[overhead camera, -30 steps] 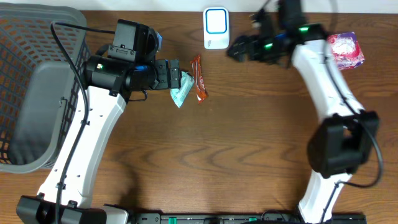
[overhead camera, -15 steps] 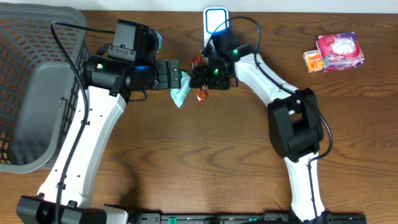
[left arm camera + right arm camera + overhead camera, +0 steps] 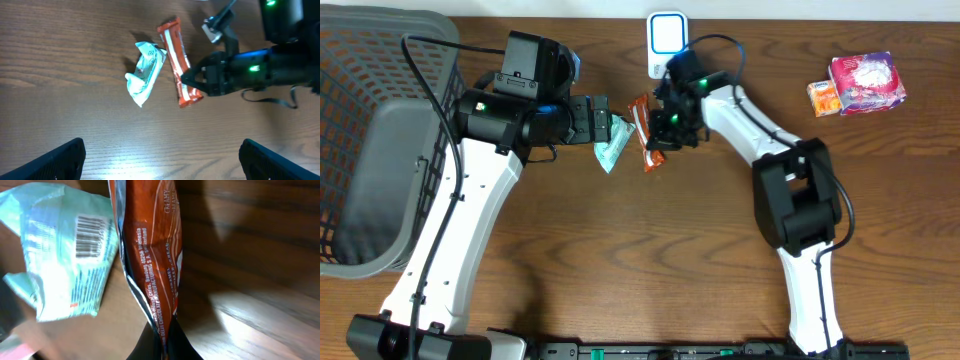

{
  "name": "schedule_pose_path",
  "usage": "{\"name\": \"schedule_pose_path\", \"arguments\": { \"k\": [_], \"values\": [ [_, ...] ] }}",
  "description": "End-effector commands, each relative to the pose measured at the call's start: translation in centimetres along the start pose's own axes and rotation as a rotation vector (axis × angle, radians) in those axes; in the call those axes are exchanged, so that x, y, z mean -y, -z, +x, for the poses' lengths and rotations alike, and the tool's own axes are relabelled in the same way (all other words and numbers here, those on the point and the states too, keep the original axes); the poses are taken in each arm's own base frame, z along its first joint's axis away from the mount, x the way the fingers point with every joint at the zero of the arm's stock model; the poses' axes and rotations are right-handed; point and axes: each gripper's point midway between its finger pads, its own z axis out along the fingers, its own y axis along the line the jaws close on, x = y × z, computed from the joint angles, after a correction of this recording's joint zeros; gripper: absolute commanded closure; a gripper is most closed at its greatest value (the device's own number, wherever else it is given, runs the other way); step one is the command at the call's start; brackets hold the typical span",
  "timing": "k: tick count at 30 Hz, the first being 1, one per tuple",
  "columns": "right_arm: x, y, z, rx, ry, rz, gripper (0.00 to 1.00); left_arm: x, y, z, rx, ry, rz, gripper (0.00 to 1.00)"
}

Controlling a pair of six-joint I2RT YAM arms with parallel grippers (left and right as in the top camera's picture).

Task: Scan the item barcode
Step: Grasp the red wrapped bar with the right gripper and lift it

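The orange wrapper lies seam side (image 3: 176, 58) up beside the green packet, so my right gripper should move it to clear wood (image 3: 718, 182), regrasp it and turn it over.
An orange chocolate bar wrapper (image 3: 645, 128) lies left of the table's middle, and my right gripper (image 3: 660, 138) is shut on its near end. In the right wrist view the wrapper (image 3: 150, 255) runs upward from the pinching fingertips (image 3: 150, 347). A mint-green packet (image 3: 612, 152) with a printed barcode (image 3: 92, 236) lies just left of it. My left gripper (image 3: 608, 125) hovers over the green packet, wide open and holding nothing; its fingers (image 3: 60, 162) frame bare wood. From the left wrist I see the bar (image 3: 176, 55) and the right gripper (image 3: 192, 82) on it. A white and blue scanner (image 3: 667, 42) stands at the back edge.
A grey mesh basket (image 3: 360, 60) fills the left side of the table. At the back right sit a pink box (image 3: 868, 80) and a small orange packet (image 3: 823, 97). The right arm (image 3: 750, 110) stretches across the middle back of the table.
My right arm swung from the back right over to the orange bar and shut on its end; the bar has turned and shifted slightly. The left arm has stayed still.
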Motion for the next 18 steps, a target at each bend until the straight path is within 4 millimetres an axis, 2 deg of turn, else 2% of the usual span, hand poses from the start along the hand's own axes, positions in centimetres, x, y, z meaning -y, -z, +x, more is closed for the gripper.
{"name": "schedule_pose_path", "arguments": {
  "k": [1, 5, 8, 10, 12, 13, 14, 15, 16, 18],
  "values": [
    [0.5, 2.5, 0.3, -0.068, -0.031, -0.188, 0.99, 0.0, 0.0, -0.2, 0.002, -0.006, -0.003, 0.02],
    [4.0, 4.5, 1.2, -0.109, -0.050, -0.178, 0.99, 0.0, 0.0, -0.2, 0.002, -0.006, -0.003, 0.02],
    [6.6, 6.0, 3.0, -0.169, -0.008, -0.158, 0.99, 0.0, 0.0, -0.2, 0.002, -0.005, -0.003, 0.02],
    [8.6, 6.4, 4.1, -0.210, -0.018, -0.081, 0.99, 0.0, 0.0, -0.2, 0.002, -0.005, -0.003, 0.02],
    [12.0, 6.6, 5.3, -0.252, -0.062, 0.087, 0.99, 0.0, 0.0, -0.2, 0.002, -0.005, -0.003, 0.02],
    [12.8, 6.7, 5.7, -0.263, -0.083, 0.126, 0.98, 0.0, 0.0, -0.1, 0.002, -0.005, -0.002, 0.02],
    [13.2, 6.7, 6.0, -0.271, -0.095, 0.140, 0.93, 0.0, 0.0, -0.2, 0.002, -0.005, -0.003, 0.02],
    [13.3, 6.7, 6.2, -0.280, -0.103, 0.138, 0.67, 0.0, 0.0, -0.1, 0.002, -0.005, -0.002, 0.02],
    [13.4, 6.8, 6.4, -0.285, -0.105, 0.141, 0.52, 0.0, 0.0, -0.2, 0.002, -0.005, -0.003, 0.02],
    [13.1, 7.2, 6.2, -0.282, -0.105, 0.144, 0.14, 0.0, 0.0, -0.2, 0.002, -0.005, -0.003, 0.02]
  ]
}}
